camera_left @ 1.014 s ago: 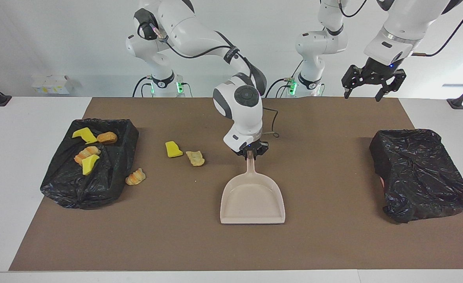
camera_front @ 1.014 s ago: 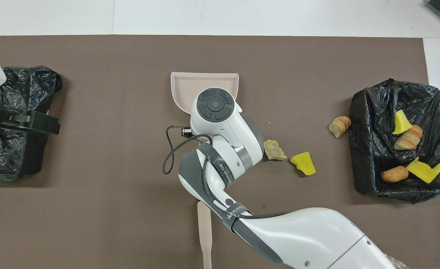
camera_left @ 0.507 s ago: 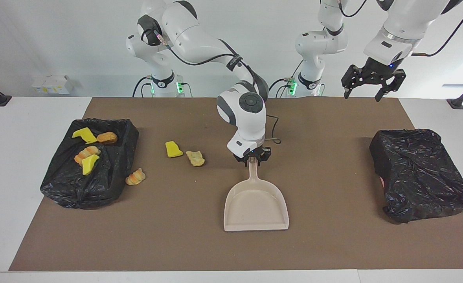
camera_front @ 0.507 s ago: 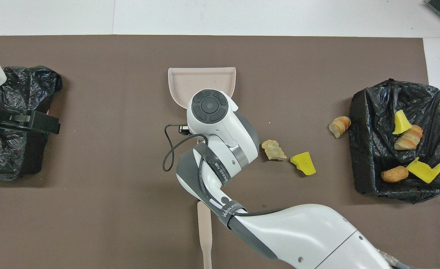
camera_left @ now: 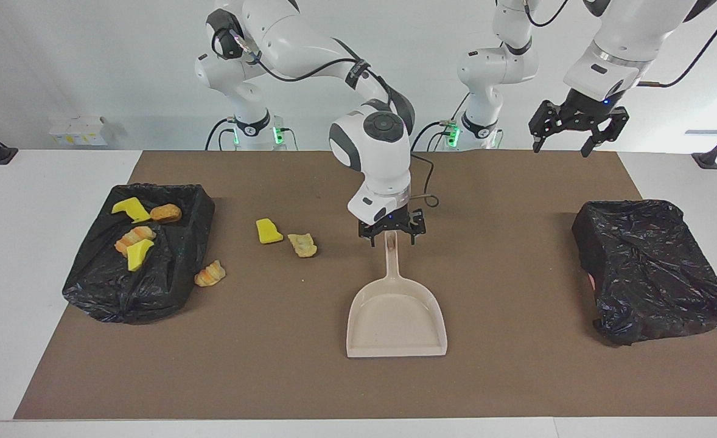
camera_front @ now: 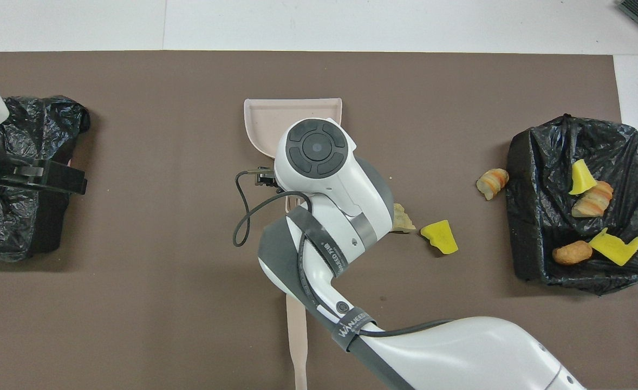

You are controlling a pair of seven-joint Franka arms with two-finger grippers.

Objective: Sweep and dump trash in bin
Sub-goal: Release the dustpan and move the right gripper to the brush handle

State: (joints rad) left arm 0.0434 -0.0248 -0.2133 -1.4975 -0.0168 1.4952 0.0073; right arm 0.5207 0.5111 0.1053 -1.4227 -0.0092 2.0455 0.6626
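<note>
The dustpan's shallow tray (camera_front: 292, 123) has a raised rim (camera_front: 247, 127) that curves around it. The swept trash will stay in it when I lift the dustpan and carry it.
A beige dustpan (camera_left: 395, 316) (camera_front: 292, 115) lies flat mid-mat, handle toward the robots. My right gripper (camera_left: 393, 237) stands open at the handle's end, with a finger on either side and no grip on it. A yellow sponge chunk (camera_left: 268, 231) (camera_front: 439, 236), a bread piece (camera_left: 302, 244) (camera_front: 404, 218) and a croissant (camera_left: 210, 274) (camera_front: 491, 182) lie on the mat as trash. The black-lined bin (camera_left: 179, 267) (camera_front: 530, 162) at the right arm's end holds several more pieces. My left gripper (camera_left: 561, 149) hangs open, high in the air and waiting.
A second black-bagged bin (camera_left: 650, 267) (camera_front: 21, 216) stands at the left arm's end. A flat beige handle (camera_front: 296, 336) lies on the mat nearer to the robots than the dustpan, partly under the right arm. A brown mat (camera_left: 517, 377) covers the table.
My right gripper has opened and let go of the dustpan handle, then risen slightly. The dustpan first slid a little away from the robots and now lies still. The left arm held still.
</note>
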